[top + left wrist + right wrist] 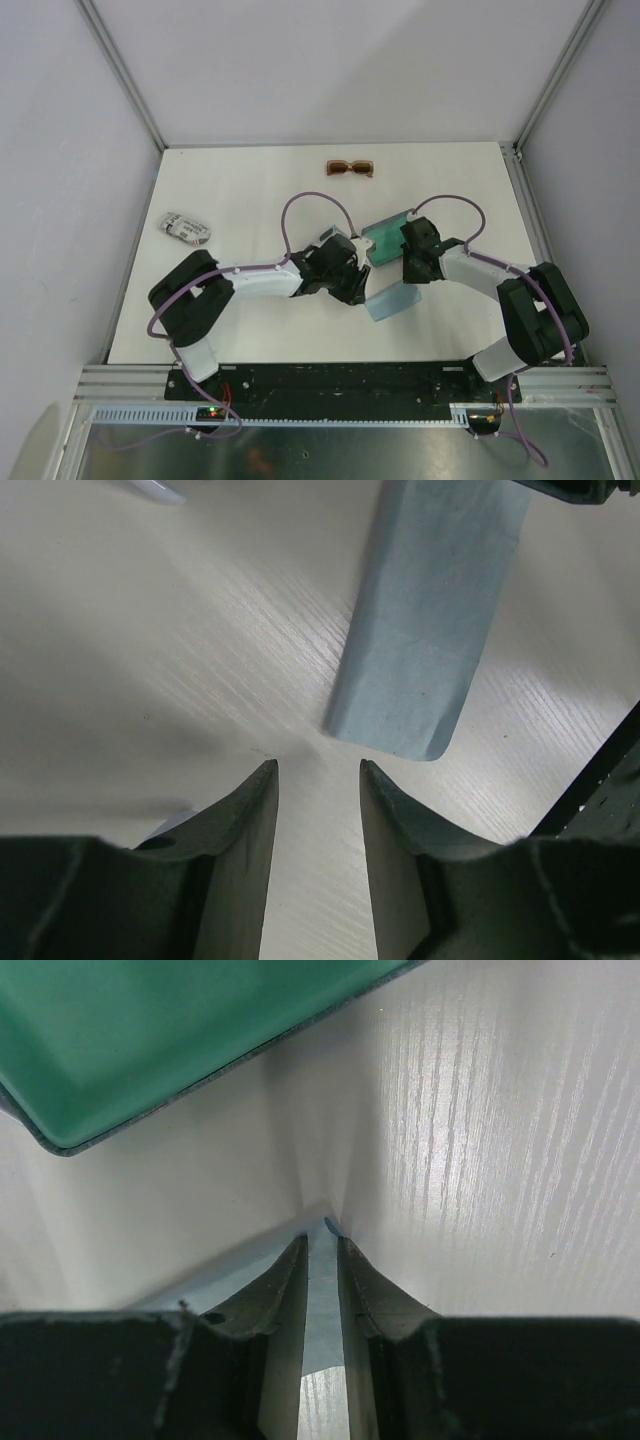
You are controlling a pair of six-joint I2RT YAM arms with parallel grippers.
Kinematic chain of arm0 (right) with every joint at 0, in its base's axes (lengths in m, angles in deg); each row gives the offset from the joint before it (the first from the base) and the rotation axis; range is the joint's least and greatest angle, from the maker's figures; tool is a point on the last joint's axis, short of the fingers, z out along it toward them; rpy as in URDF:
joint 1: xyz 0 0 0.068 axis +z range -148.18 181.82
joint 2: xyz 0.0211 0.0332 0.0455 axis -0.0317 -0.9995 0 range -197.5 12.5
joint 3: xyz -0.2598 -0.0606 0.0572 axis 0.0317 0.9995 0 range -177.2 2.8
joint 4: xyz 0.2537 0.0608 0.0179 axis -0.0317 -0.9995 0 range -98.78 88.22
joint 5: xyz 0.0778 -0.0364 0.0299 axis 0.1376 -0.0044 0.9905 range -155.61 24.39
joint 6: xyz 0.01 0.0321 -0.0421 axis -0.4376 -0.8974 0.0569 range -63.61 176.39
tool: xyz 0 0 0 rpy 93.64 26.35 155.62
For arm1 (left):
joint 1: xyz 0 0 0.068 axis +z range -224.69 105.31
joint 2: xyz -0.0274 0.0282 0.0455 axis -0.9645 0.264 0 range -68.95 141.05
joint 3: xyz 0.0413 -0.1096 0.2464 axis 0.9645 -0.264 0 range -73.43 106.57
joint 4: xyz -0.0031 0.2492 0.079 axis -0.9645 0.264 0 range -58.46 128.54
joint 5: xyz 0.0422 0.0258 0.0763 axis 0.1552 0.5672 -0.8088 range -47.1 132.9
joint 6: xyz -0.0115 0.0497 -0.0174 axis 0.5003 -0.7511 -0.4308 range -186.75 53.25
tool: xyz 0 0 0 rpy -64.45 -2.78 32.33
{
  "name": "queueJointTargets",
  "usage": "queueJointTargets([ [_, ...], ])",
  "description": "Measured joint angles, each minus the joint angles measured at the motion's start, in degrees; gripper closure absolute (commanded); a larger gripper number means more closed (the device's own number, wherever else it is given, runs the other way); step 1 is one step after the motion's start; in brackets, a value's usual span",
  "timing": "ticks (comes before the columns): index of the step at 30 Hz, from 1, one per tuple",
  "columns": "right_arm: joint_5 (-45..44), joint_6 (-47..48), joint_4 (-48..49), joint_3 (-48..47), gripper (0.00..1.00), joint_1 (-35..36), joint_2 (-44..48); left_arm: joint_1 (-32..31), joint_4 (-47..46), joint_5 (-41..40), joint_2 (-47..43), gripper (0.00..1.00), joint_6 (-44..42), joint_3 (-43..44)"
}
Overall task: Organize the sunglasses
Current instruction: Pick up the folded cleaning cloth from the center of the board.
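Just the far end of the light blue cloth is between my right gripper's narrowed fingers, so my left gripper should grab its other end before lifting it to the case.
The brown-amber sunglasses lie folded at the far middle of the table. A white and dark object at the left looks like the white-framed pair. My right gripper is down on a light blue cloth, with its fingers narrowed onto a raised fold of it. Just beyond it lies an open case with green lining. My left gripper hovers low over bare table, open and holding nothing. The cloth lies just ahead of it.
The white table is walled by grey panels and metal rails on three sides. Both arms meet near the table's middle, their purple cables looping above them. A dark part of the right arm shows at the right edge of the left wrist view.
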Motion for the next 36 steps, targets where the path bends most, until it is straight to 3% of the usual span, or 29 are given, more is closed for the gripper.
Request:
queueJointTargets([
  [18, -1.9, 0.3, 0.1, -0.1, 0.72, 0.8, 0.2, -0.6, -0.3, -1.1, 4.9, 0.59, 0.0, 3.1],
  [36, -1.2, 1.6, 0.5, -0.1, 0.70, -0.4, -0.2, -2.0, -1.0, -0.8, 6.9, 0.80, -0.1, 5.0],
])
